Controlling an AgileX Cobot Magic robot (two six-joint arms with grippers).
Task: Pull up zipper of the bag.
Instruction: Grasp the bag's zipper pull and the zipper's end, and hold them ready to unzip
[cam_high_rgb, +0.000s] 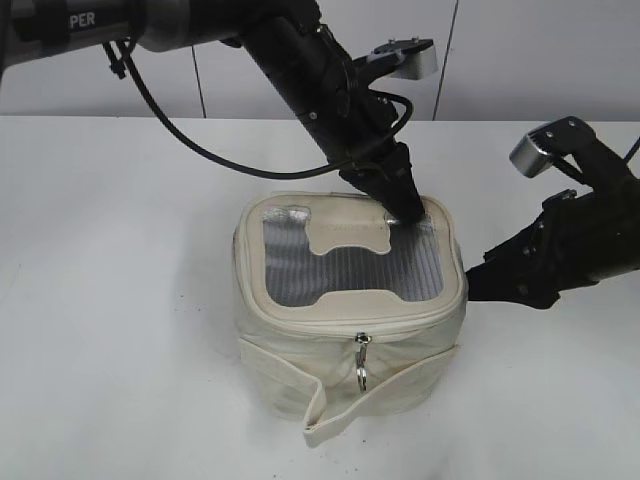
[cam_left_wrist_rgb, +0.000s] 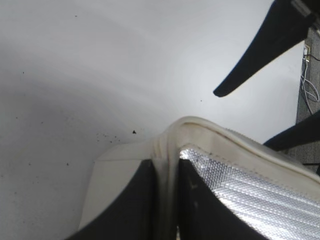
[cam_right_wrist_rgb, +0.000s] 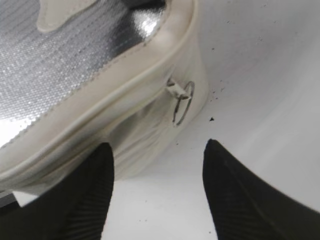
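Note:
I expect the side ring pull (cam_right_wrist_rgb: 183, 104) to slide round and meet the front slider (cam_high_rgb: 362, 348) when I pull, because the zipper track curves round the bag's rim to that slider.
The cream-white bag (cam_high_rgb: 300, 360) stands mid-table with its grey mesh window (cam_high_rgb: 345, 265) facing up. The zipper track (cam_high_rgb: 300, 322) runs round the top rim. One silver slider with a ring pull (cam_high_rgb: 362, 362) hangs at the front. A second ring pull (cam_right_wrist_rgb: 182, 102) shows on the bag's side corner in the right wrist view. My left gripper (cam_high_rgb: 405, 215) is shut on the bag's rim at the far right corner; the rim fabric (cam_left_wrist_rgb: 167, 150) is pinched between its fingers. My right gripper (cam_high_rgb: 478, 283) is open and empty just right of the bag, its fingers (cam_right_wrist_rgb: 159, 147) apart below the second ring pull.
The loose cream strap (cam_high_rgb: 325, 415) wraps the bag's lower front and droops onto the white table (cam_high_rgb: 110, 300). A pale wall (cam_high_rgb: 520, 50) stands behind. My right gripper's fingers (cam_left_wrist_rgb: 260, 50) also show in the left wrist view.

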